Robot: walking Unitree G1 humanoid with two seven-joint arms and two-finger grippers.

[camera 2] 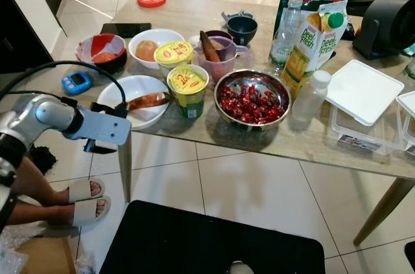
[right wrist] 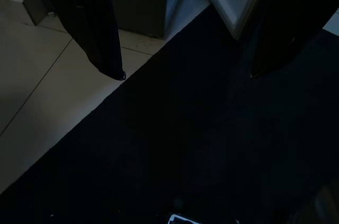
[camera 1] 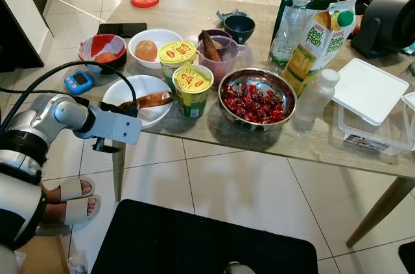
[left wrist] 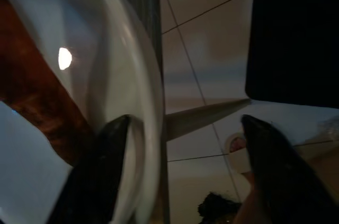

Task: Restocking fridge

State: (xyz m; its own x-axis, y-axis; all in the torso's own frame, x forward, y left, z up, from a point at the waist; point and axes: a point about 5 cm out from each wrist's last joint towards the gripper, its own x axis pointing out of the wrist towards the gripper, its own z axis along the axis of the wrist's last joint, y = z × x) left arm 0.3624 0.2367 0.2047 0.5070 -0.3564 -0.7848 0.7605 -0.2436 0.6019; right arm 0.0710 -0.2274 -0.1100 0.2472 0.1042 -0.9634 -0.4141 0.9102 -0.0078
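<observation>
The long brown piece of food point(camera 1: 156, 99) is lying loose across the white plate point(camera 1: 139, 85). I expect the food to slide out when I carry the plate at a tilt.
A white plate point(camera 1: 139, 86) holding a long brown piece of food point(camera 1: 150, 100) sits at the table's front left corner. My left gripper point(camera 1: 131, 111) reaches to the plate's near rim. In the left wrist view the left gripper point(left wrist: 185, 121) is open, one finger point(left wrist: 100, 171) over the plate's rim point(left wrist: 143, 102) and the other off the table's edge. Further items stand on the table: two yellow-lidded cups point(camera 1: 192, 89), a steel bowl of red pieces point(camera 1: 257, 99), a juice carton point(camera 1: 318, 44) and a water bottle point(camera 1: 288, 28). My right gripper point(right wrist: 186, 74) hangs open over a black mat point(right wrist: 185, 155).
Bowls point(camera 1: 155, 44), a purple jug point(camera 1: 220, 54), a small bottle point(camera 1: 321, 92) and a white container lid point(camera 1: 367, 89) crowd the wooden table point(camera 1: 279, 141). A person's feet in white slippers point(camera 1: 71, 199) stand at the left. A black mat point(camera 1: 201, 241) lies on the tiled floor.
</observation>
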